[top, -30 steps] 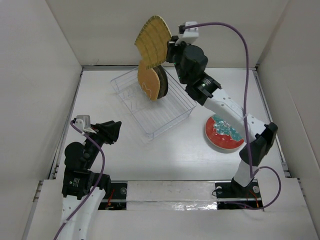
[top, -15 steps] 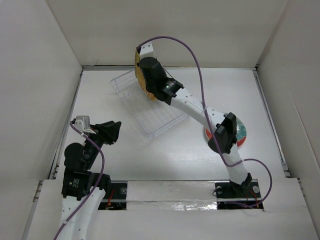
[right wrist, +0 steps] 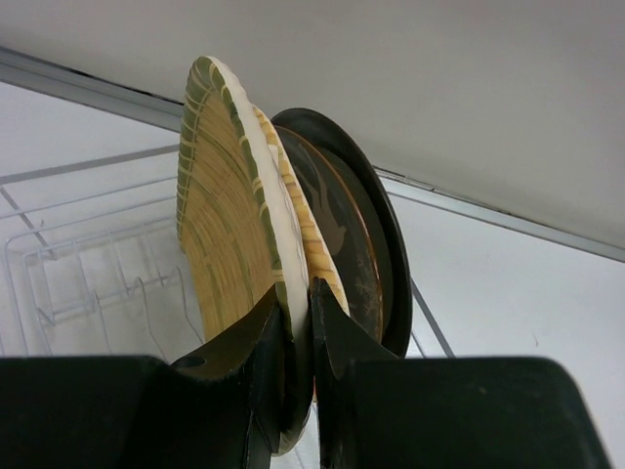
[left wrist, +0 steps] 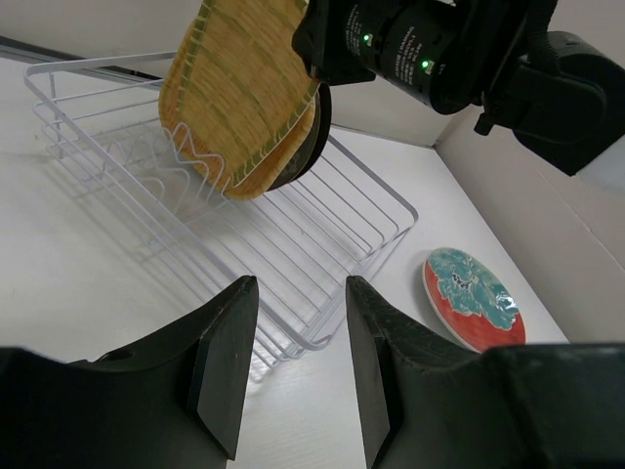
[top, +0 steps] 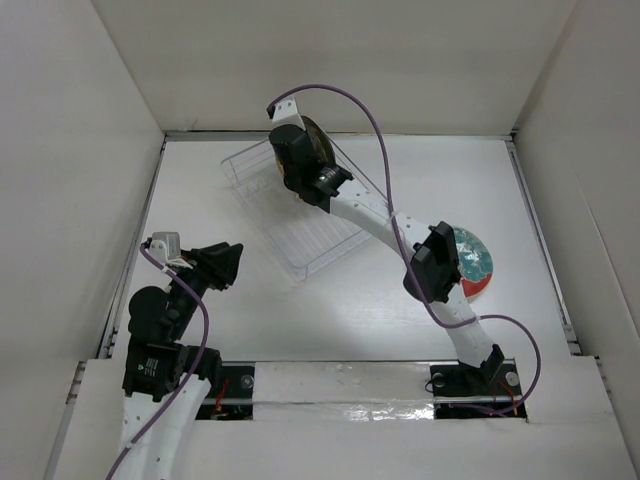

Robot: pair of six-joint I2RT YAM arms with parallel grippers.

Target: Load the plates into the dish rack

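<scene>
The yellow plate hangs upright with its lower edge (left wrist: 236,184) among the rack's wires (left wrist: 198,159), so the robot's right gripper should go on lowering the plate until it sits there, and then let go.
My right gripper (top: 296,165) is shut on the rim of the yellow ribbed oblong plate (right wrist: 227,220). It holds the plate upright over the far end of the white wire dish rack (top: 312,238), close in front of the dark grey deer plate (right wrist: 363,220), which stands in the rack. In the left wrist view the yellow plate (left wrist: 242,93) reaches down among the prongs. The orange plate is partly hidden behind it. The red-rimmed teal plate (top: 472,262) lies flat on the table to the right of the rack. The cream plate is out of view. My left gripper (left wrist: 300,293) is open and empty, near the rack's front left.
White walls close in the table on the left, back and right. The right arm's elbow (top: 432,262) hangs over the left edge of the teal plate. The rack (left wrist: 332,234) sits turned at an angle.
My right arm has swung the yellow plate left and down, from high above the rack to upright in it beside the standing plates. The left arm has not moved.
</scene>
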